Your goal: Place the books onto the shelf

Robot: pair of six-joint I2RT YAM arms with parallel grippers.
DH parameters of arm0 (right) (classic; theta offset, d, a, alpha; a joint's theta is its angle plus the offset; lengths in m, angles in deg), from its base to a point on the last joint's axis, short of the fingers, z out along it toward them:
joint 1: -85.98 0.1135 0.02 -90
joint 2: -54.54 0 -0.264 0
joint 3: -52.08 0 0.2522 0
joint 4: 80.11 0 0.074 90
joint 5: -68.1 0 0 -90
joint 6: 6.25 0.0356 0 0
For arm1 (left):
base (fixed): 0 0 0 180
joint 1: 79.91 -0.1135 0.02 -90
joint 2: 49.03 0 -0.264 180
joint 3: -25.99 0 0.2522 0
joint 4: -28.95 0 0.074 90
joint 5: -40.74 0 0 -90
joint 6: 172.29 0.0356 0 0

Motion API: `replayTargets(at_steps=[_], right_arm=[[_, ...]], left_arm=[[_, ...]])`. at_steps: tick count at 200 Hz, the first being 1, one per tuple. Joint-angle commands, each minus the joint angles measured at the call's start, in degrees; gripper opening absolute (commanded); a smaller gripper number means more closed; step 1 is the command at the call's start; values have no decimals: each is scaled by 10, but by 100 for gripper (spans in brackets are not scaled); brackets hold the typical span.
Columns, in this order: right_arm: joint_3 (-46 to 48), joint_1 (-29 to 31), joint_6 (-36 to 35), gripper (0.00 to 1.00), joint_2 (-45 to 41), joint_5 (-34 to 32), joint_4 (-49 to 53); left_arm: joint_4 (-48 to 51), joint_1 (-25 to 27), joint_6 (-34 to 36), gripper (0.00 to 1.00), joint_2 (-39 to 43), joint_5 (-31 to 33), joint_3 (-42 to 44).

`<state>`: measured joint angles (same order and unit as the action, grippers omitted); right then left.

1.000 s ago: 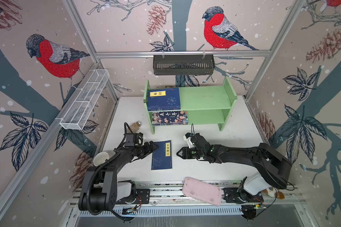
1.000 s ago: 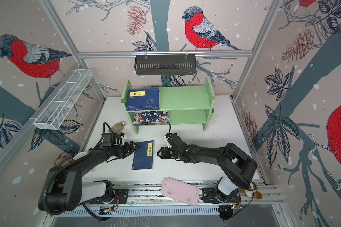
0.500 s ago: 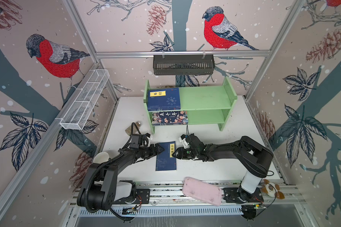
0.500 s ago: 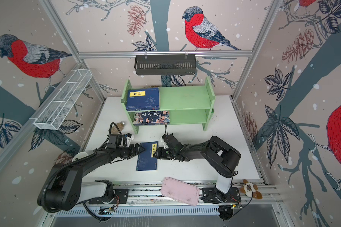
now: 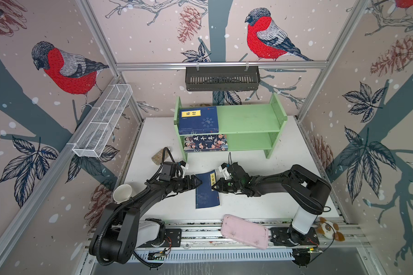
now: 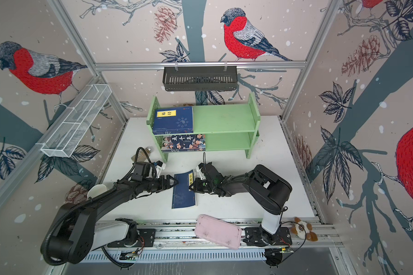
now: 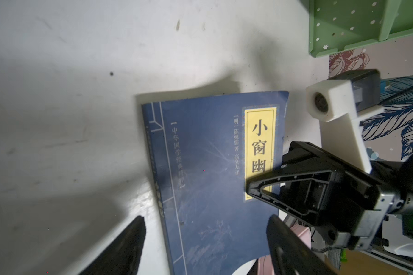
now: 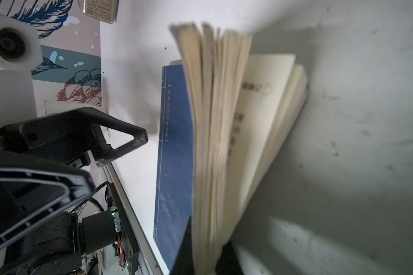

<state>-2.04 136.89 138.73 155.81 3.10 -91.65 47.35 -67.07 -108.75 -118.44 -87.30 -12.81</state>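
The cover's free corner is curling opposite the spine, so I expect the navy-blue book's page ends to spread slightly apart when I lift the book.
A navy-blue book with a yellow label lies on the white table between both arms. My right gripper is shut on its right page edge, and the pages fan out and lift there. My left gripper is open at the book's left edge, one finger over the table, one over the cover. The green shelf stands at the back. A navy book lies on its upper tier and a cartoon-cover book on the lower.
A pink tray rests on the front rail. A white cup and a brown bottle sit left of the arms. A black basket hangs above the shelf, a white wire basket on the left wall.
Both grippers have closed in on the book from either side. The right gripper has gone from half open to shut on the book's right edge, and the pages have lifted.
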Motion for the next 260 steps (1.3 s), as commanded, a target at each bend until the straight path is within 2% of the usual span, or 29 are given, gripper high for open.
replayTargets(at_steps=[1,20,63,82,98,106,134,167,179,205,225,248,260], right_arm=[[-3,-1,-43,3,-26,22,14],[-18,-1,-93,3,-61,37,61],[-68,-10,-199,3,-155,40,212],[-87,-19,-227,3,-189,58,246],[-102,-26,-245,4,-211,71,266],[-113,-27,-261,5,-220,70,285],[-123,-33,-284,6,-251,74,300],[-149,-37,-300,6,-255,107,319],[-154,-36,-305,6,-254,130,318],[-168,-35,-313,8,-249,172,319],[-183,-37,-324,14,-247,171,334],[-200,-37,-335,28,-244,164,354],[-210,-38,-340,39,-243,152,363]], left_arm=[[26,-9,39,82,26,26,-23],[44,-24,64,84,57,10,-40],[53,-55,67,85,139,29,-43],[32,-62,55,86,153,-28,-39],[-3,-60,37,86,156,-140,-35],[-12,-56,25,86,157,-170,-33],[-12,-50,21,86,165,-178,-29],[-60,-43,-15,84,163,-223,-29],[-89,-38,-36,80,161,-234,-31],[-148,-22,-102,63,147,-263,-46],[-142,-15,-110,41,136,-280,-71],[-120,-15,-109,13,137,-288,-96],[-119,-15,-105,2,142,-293,-105]])
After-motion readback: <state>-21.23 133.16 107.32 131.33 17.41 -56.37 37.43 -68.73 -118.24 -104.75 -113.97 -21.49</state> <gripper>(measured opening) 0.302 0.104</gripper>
